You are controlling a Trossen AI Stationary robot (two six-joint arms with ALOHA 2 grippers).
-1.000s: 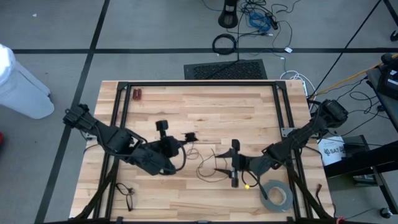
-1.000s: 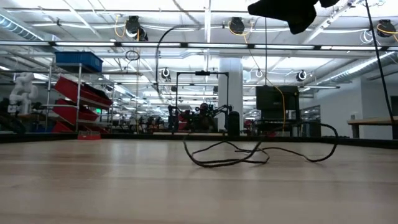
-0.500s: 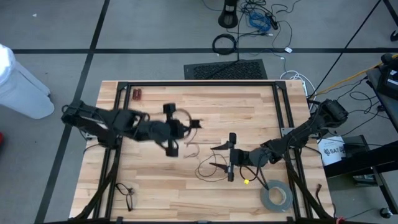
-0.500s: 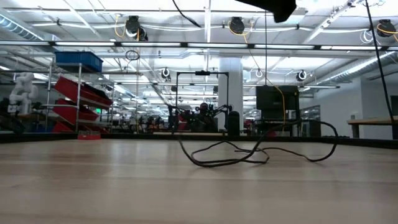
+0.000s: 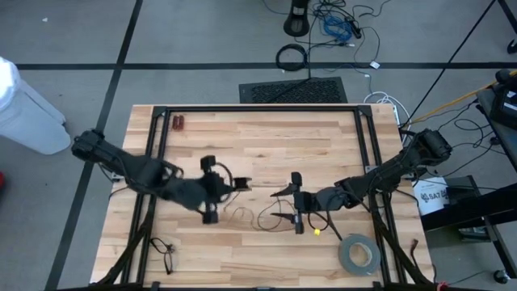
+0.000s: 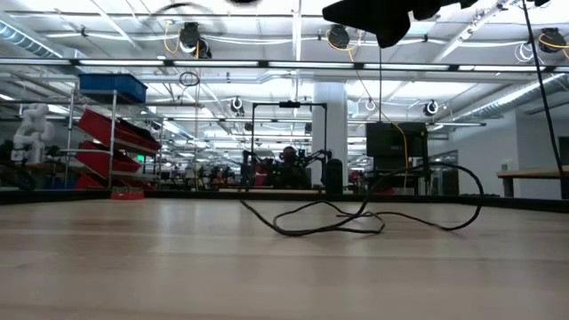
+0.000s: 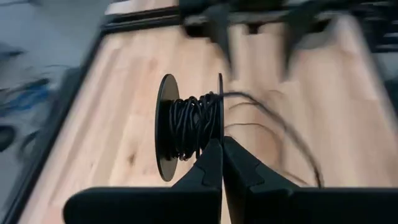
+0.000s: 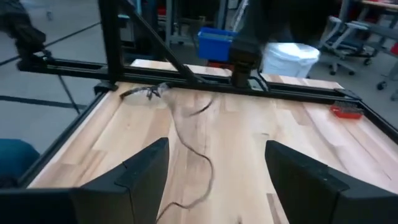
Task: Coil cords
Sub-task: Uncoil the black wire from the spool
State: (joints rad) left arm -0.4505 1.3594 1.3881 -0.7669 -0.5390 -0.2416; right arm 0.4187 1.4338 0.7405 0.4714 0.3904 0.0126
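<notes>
The piece of cord (image 5: 260, 221) from the spool will unwind further once my right gripper closes on it and pulls it away from the spool, since more cord is still wound around the spool.
A thin black cord is partly wound on a small black spool (image 7: 189, 127) with two disc flanges; the rest lies as loose loops on the table's middle (image 5: 266, 217), also in the low view (image 6: 329, 222) and the right wrist view (image 8: 202, 158). My left gripper (image 5: 233, 186) is shut on the spool (image 5: 243, 183), left of centre and above the table. A strand (image 7: 273, 121) runs from the spool down to the loops. My right gripper (image 5: 287, 204) hangs open and empty over the loops' right side, its fingers (image 8: 146, 171) wide apart. My left gripper pinches the rim of one spool flange (image 7: 219, 127) between its two shut fingers (image 7: 211, 163). The fingers reach level from the table's left. The spool is lifted clear of the table, its axis lying across the fingers, and the cord trails from it slack.
A grey tape roll (image 5: 359, 253) lies at the near right, and a small yellow thing (image 5: 317, 233) sits on my right gripper's cable. A small red object (image 5: 178, 123) lies at the far left and a black wiry item (image 5: 164, 249) at the near left. Black frame rails (image 5: 258, 108) border the table.
My left gripper has swung with the spool toward the far edge and back toward the near edge, turning as it went. The loose strand's left part has shifted on the table. My right gripper has drifted a little toward the table's left, staying open.
</notes>
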